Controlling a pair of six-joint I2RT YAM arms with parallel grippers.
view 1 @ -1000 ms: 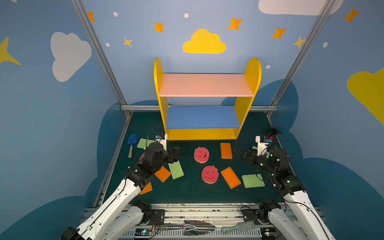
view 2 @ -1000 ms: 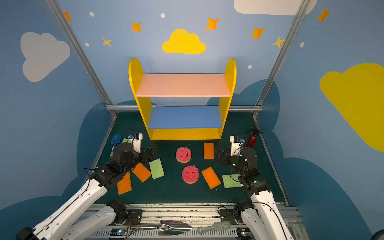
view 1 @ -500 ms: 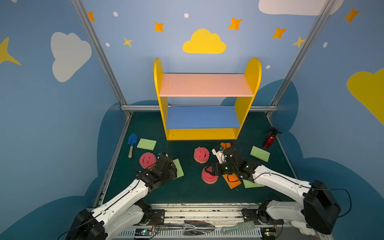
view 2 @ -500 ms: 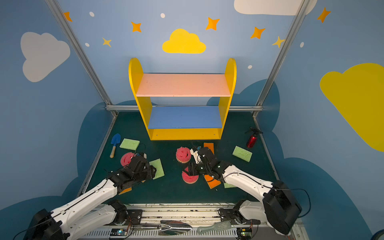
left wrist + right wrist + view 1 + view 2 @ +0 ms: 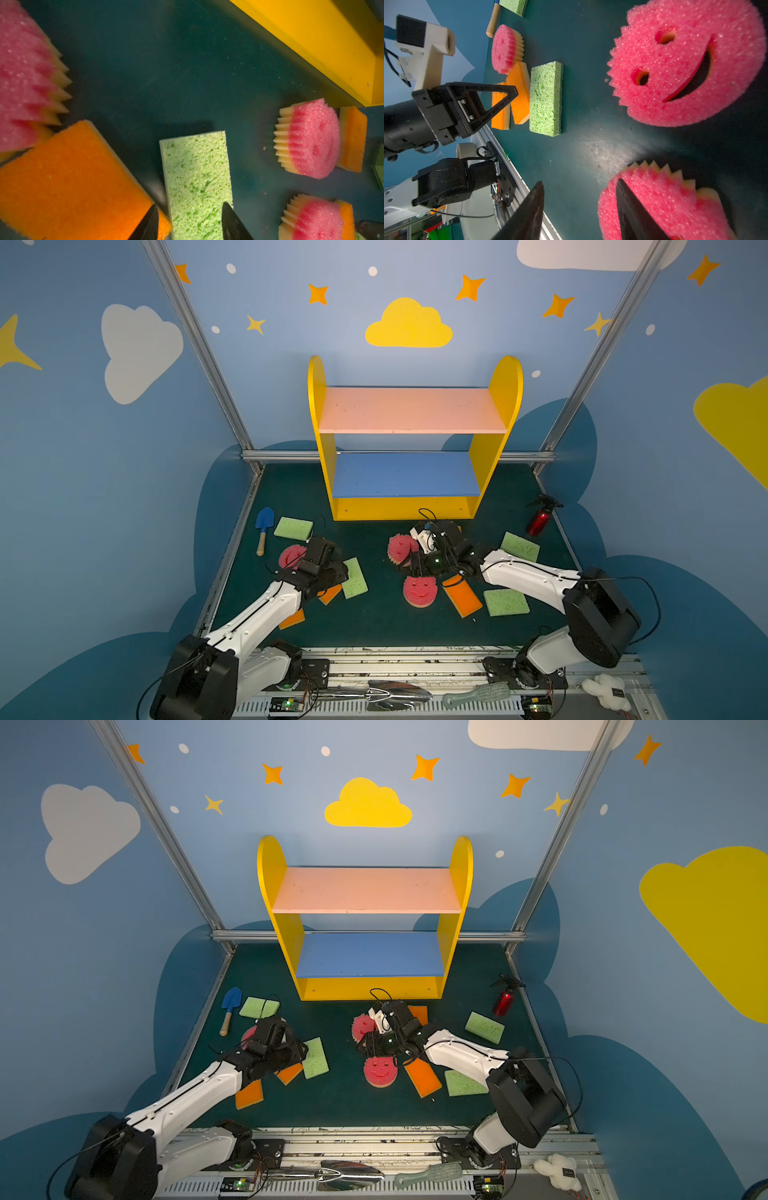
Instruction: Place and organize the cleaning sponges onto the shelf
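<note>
The robot's left gripper should hand the green sponge [image 5: 354, 579] across, because it lies away from the right gripper, which will then put it on the pink board [image 5: 352, 410].
The yellow shelf [image 5: 403, 508] stands at the back, its pink and blue boards bare. The cleaning sponges lie on the green mat: green ones [image 5: 293, 528] [image 5: 519, 546] [image 5: 506, 601], orange ones [image 5: 462, 596] [image 5: 291, 619], pink smileys [image 5: 291, 554] [image 5: 400, 546] [image 5: 419, 591]. My left gripper [image 5: 190, 204] is low and open, its fingers straddling the end of a green sponge [image 5: 197, 176], one tip over an orange sponge [image 5: 68, 178]. My right gripper [image 5: 579, 182] is open over bare mat between two pink smileys; one fingertip [image 5: 629, 207] crosses a pink sponge's [image 5: 675, 203] scalloped edge.
A blue trowel [image 5: 263, 526] lies by the left wall and a red spray bottle [image 5: 539, 519] stands at the back right. On the front rail lie a metal trowel [image 5: 395, 693], a brush [image 5: 476, 693] and a white plush toy [image 5: 602, 691]. Blue walls close in three sides.
The right arm swung from the right side in to the pink sponges at the middle. The left arm dropped low over the green sponge. Both pairs of jaws have narrowed.
</note>
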